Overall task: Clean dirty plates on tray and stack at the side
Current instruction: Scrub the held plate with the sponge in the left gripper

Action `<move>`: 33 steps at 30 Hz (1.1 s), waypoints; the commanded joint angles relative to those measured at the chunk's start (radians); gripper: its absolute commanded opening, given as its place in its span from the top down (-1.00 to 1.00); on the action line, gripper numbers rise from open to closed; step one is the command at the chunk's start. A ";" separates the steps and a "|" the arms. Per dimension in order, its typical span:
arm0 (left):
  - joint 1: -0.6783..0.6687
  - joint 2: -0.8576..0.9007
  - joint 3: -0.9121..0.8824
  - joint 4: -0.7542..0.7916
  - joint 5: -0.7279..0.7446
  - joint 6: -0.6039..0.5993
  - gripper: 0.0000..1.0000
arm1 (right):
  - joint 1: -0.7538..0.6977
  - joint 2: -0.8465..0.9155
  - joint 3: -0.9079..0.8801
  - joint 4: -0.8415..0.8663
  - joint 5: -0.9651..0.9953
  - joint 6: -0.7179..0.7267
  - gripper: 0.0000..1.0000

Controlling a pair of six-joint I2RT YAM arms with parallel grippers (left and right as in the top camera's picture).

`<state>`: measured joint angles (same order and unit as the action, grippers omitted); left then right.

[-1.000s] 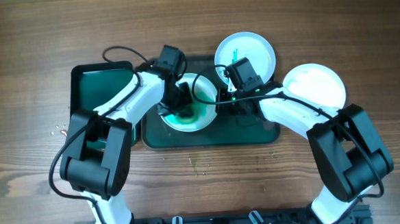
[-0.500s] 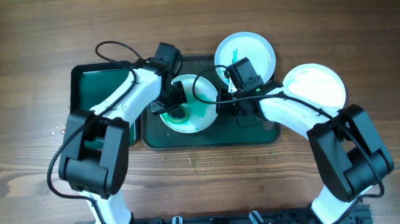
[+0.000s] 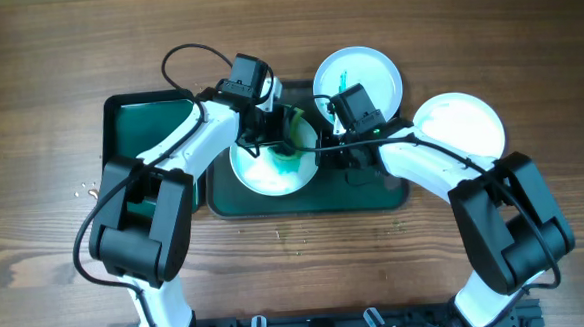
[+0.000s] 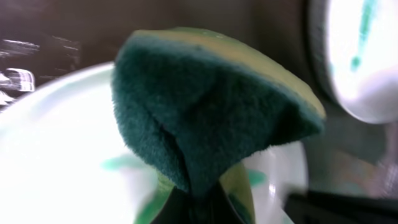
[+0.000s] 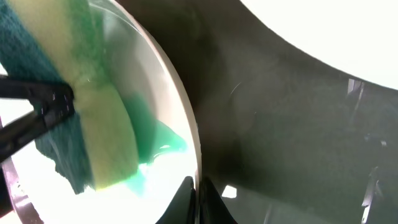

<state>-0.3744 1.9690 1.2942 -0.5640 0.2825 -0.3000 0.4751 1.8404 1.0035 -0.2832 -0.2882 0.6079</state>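
The sponge is at the plate's far rim (image 3: 297,119), past the teal smear, so the robot's left gripper should pull the sponge back toward the robot across the teal smear (image 3: 288,165).
A white plate (image 3: 260,173) with teal smears lies on the large dark green tray (image 3: 374,194). My left gripper (image 3: 273,127) is shut on a green and yellow sponge (image 3: 290,134) that presses on the plate's far right part. In the left wrist view the sponge (image 4: 205,106) fills the middle above the plate (image 4: 56,143), with the gripper (image 4: 199,208) at the bottom edge. My right gripper (image 5: 199,194) is shut on this plate's rim (image 5: 181,109); in the overhead view the right gripper (image 3: 333,147) is at the plate's right side. A second smeared plate (image 3: 360,78) sits at the tray's far edge.
A clean white plate (image 3: 460,125) rests on the wooden table right of the tray. A smaller black-rimmed green tray (image 3: 135,132) stands left of the big one. Crumbs (image 3: 294,241) lie on the table in front. Both arms reach in toward the tray's middle.
My left gripper has carried the sponge from the plate's middle up and to the right, toward its far rim. The right gripper and the plate have stayed put.
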 commanded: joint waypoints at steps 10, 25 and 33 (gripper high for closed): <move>0.011 0.027 -0.014 -0.317 -0.592 -0.404 0.92 | 0.003 0.019 0.010 -0.005 -0.008 -0.002 0.91; -0.034 0.027 -0.014 -0.303 0.293 0.084 0.92 | 0.002 0.019 0.010 -0.006 -0.020 -0.003 0.91; -0.033 0.027 -0.014 -0.179 0.144 -0.031 0.92 | 0.002 0.019 0.010 -0.006 -0.020 -0.004 0.91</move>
<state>-0.4042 1.9808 1.2854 -0.7738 0.4797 -0.2684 0.4770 1.8404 1.0054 -0.2878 -0.3279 0.6041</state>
